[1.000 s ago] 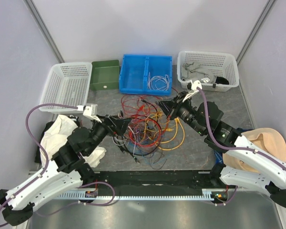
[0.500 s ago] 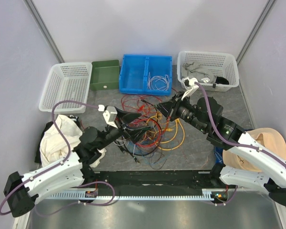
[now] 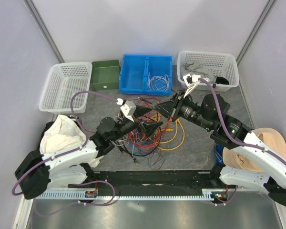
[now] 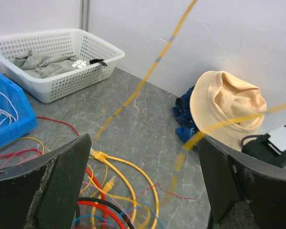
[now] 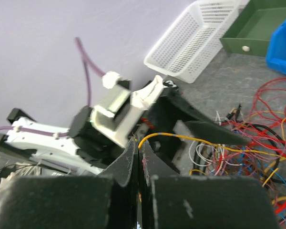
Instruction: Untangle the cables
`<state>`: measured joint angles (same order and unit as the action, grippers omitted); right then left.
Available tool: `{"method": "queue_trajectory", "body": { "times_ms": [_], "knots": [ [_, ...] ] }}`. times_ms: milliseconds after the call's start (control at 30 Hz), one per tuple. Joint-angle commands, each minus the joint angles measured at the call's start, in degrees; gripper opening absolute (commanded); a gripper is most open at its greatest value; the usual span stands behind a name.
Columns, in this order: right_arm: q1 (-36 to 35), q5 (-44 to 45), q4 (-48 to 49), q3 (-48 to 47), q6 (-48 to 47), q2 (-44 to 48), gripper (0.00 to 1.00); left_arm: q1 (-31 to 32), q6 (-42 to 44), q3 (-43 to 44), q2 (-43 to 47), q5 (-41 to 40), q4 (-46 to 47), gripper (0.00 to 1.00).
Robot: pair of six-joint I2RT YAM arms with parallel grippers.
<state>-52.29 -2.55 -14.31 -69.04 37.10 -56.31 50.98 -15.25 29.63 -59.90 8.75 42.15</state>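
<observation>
The robot's right gripper is pinching the thin yellow wire, and the wire's length still trails into the tangle [image 4: 107,122], so next the left gripper takes the wire and lifts it clear toward the blue bin [image 3: 133,75].
The cables [image 3: 144,136] lie in a red, yellow, orange, blue and black tangle in the middle of the table. My right gripper [image 3: 157,109] hangs over the tangle's far side, shut on a thin yellow wire [image 5: 181,137] pinched at its tips [image 5: 141,143]. That wire shows as blurred yellow lines [image 4: 148,76] crossing the left wrist view. My left gripper [image 3: 151,119] is open just in front of the right one, jaws wide apart [image 4: 143,191] with nothing held between them. Below it, thick yellow cables [image 4: 133,174] with plug ends rest on the table.
At the back stand a white basket [image 3: 66,86], a green bin [image 3: 105,75], a blue bin [image 3: 133,71] holding white wires, and a white basket [image 3: 209,59] with grey cloth. A tan hat [image 3: 264,143] and blue cloth [image 3: 219,155] lie right, a white cloth [image 3: 62,133] left.
My left arm has swung right and forward over the tangle until its open jaws face the right gripper. The right gripper has shifted slightly left and back, still shut on the yellow wire.
</observation>
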Motion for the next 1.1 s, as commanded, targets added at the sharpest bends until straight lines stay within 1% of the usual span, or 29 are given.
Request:
{"method": "queue_trajectory", "body": {
  "times_ms": [0, 67, 133, 167, 233, 267, 300, 333, 367, 400, 433, 467, 500, 533, 567, 600, 667, 700, 733, 767, 800, 867, 900, 967, 1000, 1067],
  "knots": [
    [-0.4, -5.4, 2.2, -4.4, 2.4, 0.8, 0.0, 0.3, 4.3, 5.5, -7.5, -1.3, 8.5, 1.0],
    [-0.3, -5.8, 1.7, -5.1, 2.6, 1.4, 0.0, 0.3, 4.2, 7.7, -10.0, -0.9, 10.9, 0.98],
    [-0.3, -5.5, 0.7, -5.3, 2.6, 2.4, 0.0, 0.3, 4.1, 9.6, -12.7, -0.8, 12.9, 0.92],
    [-0.3, -5.2, 0.5, -5.2, 2.5, 2.8, 0.0, 0.3, 4.2, 10.3, -13.3, -0.8, 13.2, 0.72],
    [-0.3, -4.2, -0.4, -4.6, 2.4, 4.0, 0.0, 0.3, 5.0, 12.3, -14.1, -0.2, 12.2, 0.4],
    [-0.3, -2.8, -0.7, -4.4, 1.8, 4.5, 0.0, 0.3, 5.1, 12.7, -13.9, -0.1, 11.2, 0.06],
    [-0.3, -1.9, -1.3, -3.7, 1.4, 5.2, 0.0, 0.3, 5.4, 13.2, -13.4, -0.8, 10.1, 0.02],
    [-0.3, -0.9, -1.5, -3.2, 1.0, 6.6, 0.06, 0.3, 5.3, 13.6, -11.8, -1.3, 7.4, 0.02],
    [-0.3, 1.9, -2.0, -2.9, -0.2, 7.4, 0.31, 0.3, 5.3, 13.7, -10.6, -1.9, 5.9, 0.02],
    [-0.4, 3.7, -2.7, -2.4, -0.8, 8.2, 0.46, 0.3, 3.9, 14.7, -9.4, -4.9, 3.1, 0.02],
    [-0.3, 5.9, -3.3, -2.3, -1.4, 9.9, 0.56, 0.3, 2.8, 15.9, -6.6, -7.2, -0.2, 0.02],
    [-0.3, 9.7, -5.0, -2.3, -3.2, 10.7, 0.69, 0.3, 1.9, 17.6, -5.4, -9.1, -9.5, 0.02],
    [-0.3, 12.2, -5.7, -2.2, -3.9, 11.5, 0.74, 0.2, 0.8, 22.3, -4.4, -13.3, -14.4, 0.02],
    [-0.3, 14.3, -6.4, -2.0, -4.9, 13.4, 0.77, 0.1, 0.7, 24.9, -3.7, -14.6, -18.8, 0.02],
    [-0.3, 16.3, -7.5, -1.5, -5.6, 14.5, 0.82, 0.1, 0.7, 27.6, -3.2, -15.4, -27.0, 0.02],
    [-0.3, 20.8, -7.8, 0.5, -6.4, 15.5, 0.83, 0.0, 0.7, 32.6, -3.2, -16.0, -30.0, 0.02],
    [-0.3, 24.3, -7.5, 3.3, -7.0, 19.1, 0.84, 0.0, 0.7, 37.5, -4.2, -16.0, -35.4, 0.02],
    [-0.3, 26.1, -7.1, 6.7, -7.6, 20.2, 0.84, 0.0, 0.4, 42.1, -4.6, -15.8, -39.6, 0.02],
    [-0.3, 26.4, -6.6, 8.4, -7.8, 21.6, 0.84, 0.0, 0.1, 44.4, -5.1, -15.6, -41.3, 0.02],
    [-0.3, 26.2, -5.7, 10.0, -8.2, 22.0, 0.84, 0.0, 0.0, 46.6, -5.7, -15.4, -41.8, 0.02],
    [-0.3, 25.7, -5.2, 13.0, -8.5, 22.1, 0.83, 0.0, -0.2, 50.5, -7.0, -14.4, -44.9, 0.02],
    [-0.3, 23.5, -3.3, 15.7, -8.8, 21.7, 0.83, 0.0, -0.2, 54.4, -8.3, -13.4, -46.8, 0.02],
    [-0.3, 22.3, -2.3, 17.9, -8.9, 21.3, 0.83, 0.0, 0.0, 58.3, -9.9, -13.0, -47.7, 0.02],
    [-0.3, 20.2, 0.3, 19.7, -9.1, 19.7, 0.83, 0.0, 0.2, 62.0, -11.3, -13.0, -50.5, 0.02],
    [-0.3, 19.5, 1.4, 21.3, -9.2, 19.1, 0.83, 0.0, 0.4, 65.3, -11.9, -12.8, -51.3, 0.02],
    [-0.3, 17.7, 3.9, 22.4, -9.5, 17.4, 0.83, 0.0, 0.7, 68.2, -13.2, -12.7, -52.7, 0.02]
  ]
}}
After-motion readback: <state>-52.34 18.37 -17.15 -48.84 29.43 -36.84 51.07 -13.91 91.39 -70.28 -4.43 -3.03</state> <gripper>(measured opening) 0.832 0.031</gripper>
